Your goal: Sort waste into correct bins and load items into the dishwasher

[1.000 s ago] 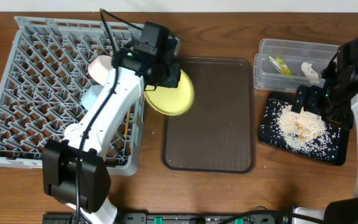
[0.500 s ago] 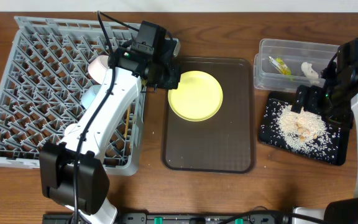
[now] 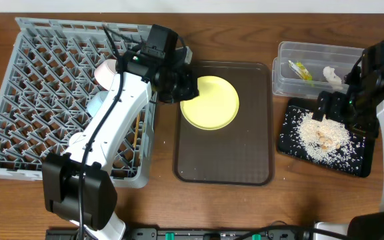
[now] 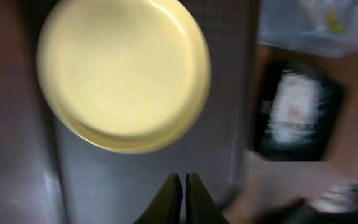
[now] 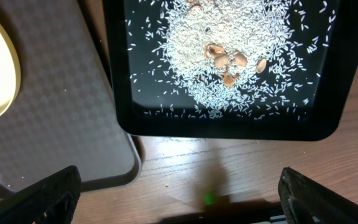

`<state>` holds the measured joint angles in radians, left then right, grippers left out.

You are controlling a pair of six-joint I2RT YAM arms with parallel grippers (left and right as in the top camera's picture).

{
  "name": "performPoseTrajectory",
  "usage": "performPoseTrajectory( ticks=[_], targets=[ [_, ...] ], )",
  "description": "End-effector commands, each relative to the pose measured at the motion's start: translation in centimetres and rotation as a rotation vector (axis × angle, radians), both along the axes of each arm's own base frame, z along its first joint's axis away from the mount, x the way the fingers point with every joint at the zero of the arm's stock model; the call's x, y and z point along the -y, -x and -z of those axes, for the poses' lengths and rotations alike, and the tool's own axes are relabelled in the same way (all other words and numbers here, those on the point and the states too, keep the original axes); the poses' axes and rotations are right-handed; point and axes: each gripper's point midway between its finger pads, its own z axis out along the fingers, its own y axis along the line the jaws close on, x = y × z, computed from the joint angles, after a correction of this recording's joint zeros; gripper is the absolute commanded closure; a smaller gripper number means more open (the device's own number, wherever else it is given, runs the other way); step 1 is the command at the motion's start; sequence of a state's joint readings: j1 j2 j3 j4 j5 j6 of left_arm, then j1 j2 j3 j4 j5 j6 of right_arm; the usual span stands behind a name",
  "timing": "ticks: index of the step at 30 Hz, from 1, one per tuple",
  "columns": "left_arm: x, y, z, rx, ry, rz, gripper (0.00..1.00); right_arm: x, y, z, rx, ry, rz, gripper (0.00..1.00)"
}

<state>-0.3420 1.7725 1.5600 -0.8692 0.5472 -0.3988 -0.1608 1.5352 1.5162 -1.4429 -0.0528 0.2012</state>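
I should keep my left gripper moving toward the pale yellow plate's rim, which lies free beside the brown tray's open bottom point(image 3: 252, 127), until it opens above that rim point(image 3: 232, 121).
The pale yellow plate point(image 3: 209, 101) lies flat on the dark brown serving tray point(image 3: 225, 153). My left gripper point(image 3: 187, 87) hovers at the plate's left edge, by the dishwasher rack's right rim. In the left wrist view its fingertips point(image 4: 183, 178) are shut with nothing between them, clear of the plate point(image 4: 123, 71). The grey dishwasher rack point(image 3: 45, 100) holds a white bowl point(image 3: 105, 72) and a light blue bowl point(image 3: 97, 105). My right gripper point(image 3: 332, 107) hangs open over the black tray point(image 3: 359, 163) of rice scraps point(image 3: 319, 133); in the right wrist view, this gripper point(image 5: 179, 193) is empty.
A clear tub point(image 3: 282, 83) at the back right holds the green-and-yellow wrapper point(image 3: 300, 69) and a white paper scrap point(image 3: 332, 77). The black tray's rim point(image 5: 229, 129) sits close to the brown tray's corner point(image 5: 61, 106). The left arm stretches over the rack's right side.
The plate hung tilted at the left gripper near the rack's edge; it now lies flat on the brown tray, further right. The right arm has not moved.
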Motion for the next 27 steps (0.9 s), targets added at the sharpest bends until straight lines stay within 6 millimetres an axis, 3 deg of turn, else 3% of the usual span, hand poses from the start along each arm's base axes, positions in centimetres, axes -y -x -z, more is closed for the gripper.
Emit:
performPoseTrajectory(
  ticks=[1, 14, 27],
  targets=[
    [2.10, 1.86, -2.48, -0.209, 0.202, -0.128, 0.93, 0.02, -0.17, -0.57, 0.021, -0.001, 0.001, 0.01],
    [2.57, 2.23, -2.92, -0.329, 0.254, -0.230, 0.92, 0.02, -0.18, -0.57, 0.021, -0.001, 0.001, 0.01],
    [2.57, 2.23, -2.91, -0.336, 0.254, -0.238, 0.93, 0.01, -0.16, -0.57, 0.020, -0.001, 0.001, 0.01]
  ],
)
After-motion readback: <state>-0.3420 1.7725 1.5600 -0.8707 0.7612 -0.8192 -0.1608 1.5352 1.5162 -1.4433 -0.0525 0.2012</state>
